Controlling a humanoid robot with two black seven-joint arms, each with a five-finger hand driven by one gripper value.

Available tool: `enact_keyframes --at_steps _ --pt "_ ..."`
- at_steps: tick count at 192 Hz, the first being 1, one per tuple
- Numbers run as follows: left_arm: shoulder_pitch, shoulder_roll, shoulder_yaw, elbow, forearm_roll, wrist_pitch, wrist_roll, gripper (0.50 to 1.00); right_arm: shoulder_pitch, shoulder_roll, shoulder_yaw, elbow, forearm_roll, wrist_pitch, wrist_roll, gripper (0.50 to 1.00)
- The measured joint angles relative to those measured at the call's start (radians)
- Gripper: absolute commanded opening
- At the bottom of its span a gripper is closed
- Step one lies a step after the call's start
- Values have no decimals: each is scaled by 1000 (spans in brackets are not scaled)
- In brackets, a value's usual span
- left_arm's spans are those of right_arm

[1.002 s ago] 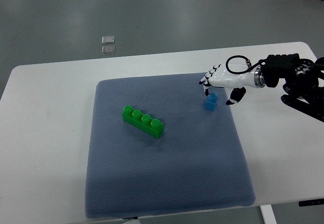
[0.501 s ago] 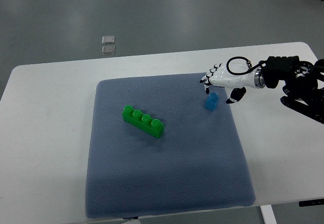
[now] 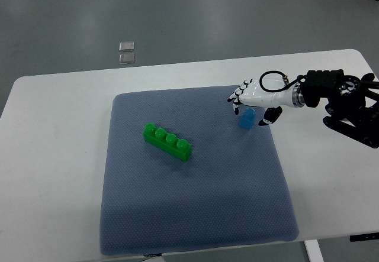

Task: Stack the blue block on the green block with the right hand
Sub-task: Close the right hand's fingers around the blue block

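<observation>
I can see that the blue block (image 3: 247, 119) is only just wider than a stud on the green block (image 3: 171, 138), so I expect the blue block to cover only that stud when I lower it.
A small blue block (image 3: 247, 119) stands on the grey-blue mat (image 3: 195, 214), right of centre near its far edge. My right hand (image 3: 251, 105), white with black fingertips, hovers over it, fingers spread on the far-left side and the thumb (image 3: 269, 116) on the right, not closed on it. The long green block (image 3: 167, 142) with a row of studs lies diagonally on the mat, well to the left of the blue block. The left arm does not show.
The mat lies on a white table (image 3: 47, 173). My right forearm (image 3: 343, 99), black, reaches in over the table's right side. Two small clear squares (image 3: 126, 52) lie on the floor beyond the table.
My right hand has shifted slightly left and lower over the blue block. The blue block and the green block have stayed in place.
</observation>
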Motion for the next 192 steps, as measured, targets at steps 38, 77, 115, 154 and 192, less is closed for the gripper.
enact_keyframes --at_steps 38,77,115,154,192 --pt "0 0 0 0 0 0 0 1000 0 14 2 -2 1 -1 0 907" --pt "0 0 0 0 0 0 0 1000 0 15 2 -2 2 2 0 877" --pt "0 0 0 0 0 0 0 1000 5 14 1 -2 -1 5 0 854" --pt "0 0 0 0 0 0 0 1000 6 13 0 -1 -2 6 0 809" --pt "0 0 0 0 0 0 0 1000 6 13 -1 0 -5 8 0 776"
